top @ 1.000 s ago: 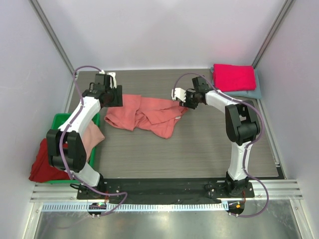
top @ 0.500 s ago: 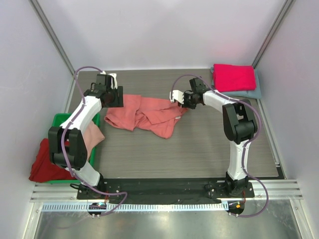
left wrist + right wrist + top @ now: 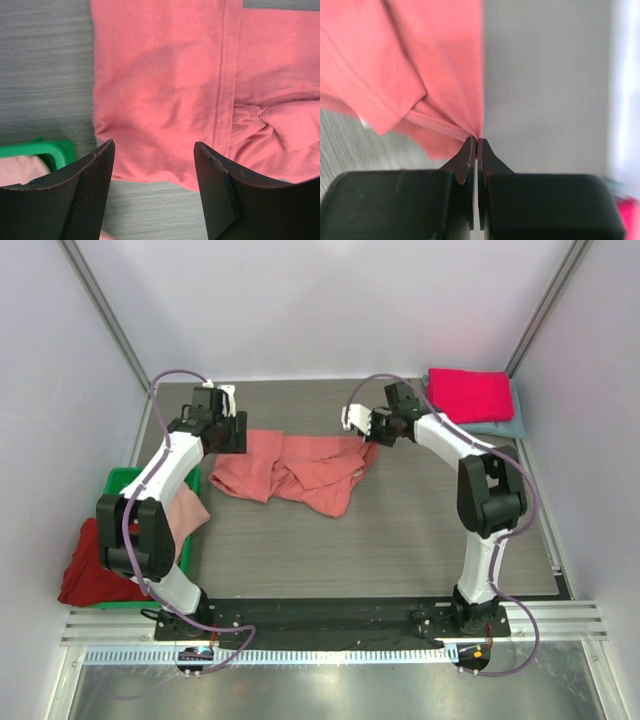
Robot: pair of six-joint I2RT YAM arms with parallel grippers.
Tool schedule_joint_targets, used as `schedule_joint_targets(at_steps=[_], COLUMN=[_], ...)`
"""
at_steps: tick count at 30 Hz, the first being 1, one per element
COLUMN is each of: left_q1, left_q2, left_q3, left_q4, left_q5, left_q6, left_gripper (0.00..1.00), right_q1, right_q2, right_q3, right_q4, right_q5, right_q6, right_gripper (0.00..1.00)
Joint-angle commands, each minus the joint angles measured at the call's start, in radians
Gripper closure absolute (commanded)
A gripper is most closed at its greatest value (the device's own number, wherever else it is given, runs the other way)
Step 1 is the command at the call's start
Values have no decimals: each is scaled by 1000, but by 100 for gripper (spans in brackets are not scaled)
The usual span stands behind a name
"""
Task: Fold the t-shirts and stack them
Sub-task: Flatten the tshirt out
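Observation:
The salmon-coral t-shirt is bunched up across its middle [image 3: 300, 468]. Next, my right gripper raises the pinched hem [image 3: 368, 452] high and spreads the cloth out wider before folding.
A salmon-coral t-shirt [image 3: 290, 470] lies crumpled across the middle of the table. My right gripper [image 3: 372, 430] is at its right end, shut on a pinch of the hem, which the right wrist view shows as cloth [image 3: 420, 60] drawn taut into the closed tips [image 3: 477, 142]. My left gripper [image 3: 232, 432] hovers open over the shirt's left edge. In the left wrist view the cloth [image 3: 165, 90] lies below the spread fingers [image 3: 152, 150], which hold nothing. A folded magenta t-shirt [image 3: 470, 395] rests on a grey-blue one [image 3: 505, 427] at the back right.
A green bin [image 3: 122, 480] stands on the table's left side, its corner [image 3: 45, 150] visible near my left fingers. A pale pink shirt [image 3: 185, 512] and a dark red shirt [image 3: 90, 575] hang out of it. White walls enclose the table.
My right gripper has closed on the shirt's right edge and pulled it up and towards the back. The left gripper has barely moved.

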Motion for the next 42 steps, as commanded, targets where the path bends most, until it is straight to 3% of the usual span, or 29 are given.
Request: schedule_joint_targets(at_steps=[1,10,15,19,23,28,32,34,37,42], left_q1=[0,0,-1,-6,-20,-21,-20,-20,-18,-21], left_q2=[-55,-120,-129,-112,-85,-64,-86,-110,-152,-206], left_q3=[63,103,88,90,117,169,215,218,188,82], left_q4=[52,48,48,55,72,84,81,68,55,23], left_q5=[-27,27,149,254,280,260,193,173,188,280], left_q6=[62,88,61,30,21,6,41,62,95,157], left_gripper=[34,34,37,41,42,42,42,42,42,46], right_q1=[19,141,218,259,298,325,326,326,326,324], right_q2=[-241,-427,-482,-542,-521,-396,-263,-255,-322,-552], right_q3=[135,318,253,248,417,665,956,988,867,312], right_q4=[42,35,-46,-14,-21,-28,-7,-4,-2,-22], right_q5=[-41,14,107,132,171,209,237,240,260,374], right_q6=[106,157,146,206,235,94,25,8,26,-32], right_gripper=[99,99,99,99,99,99,99,99,99,99])
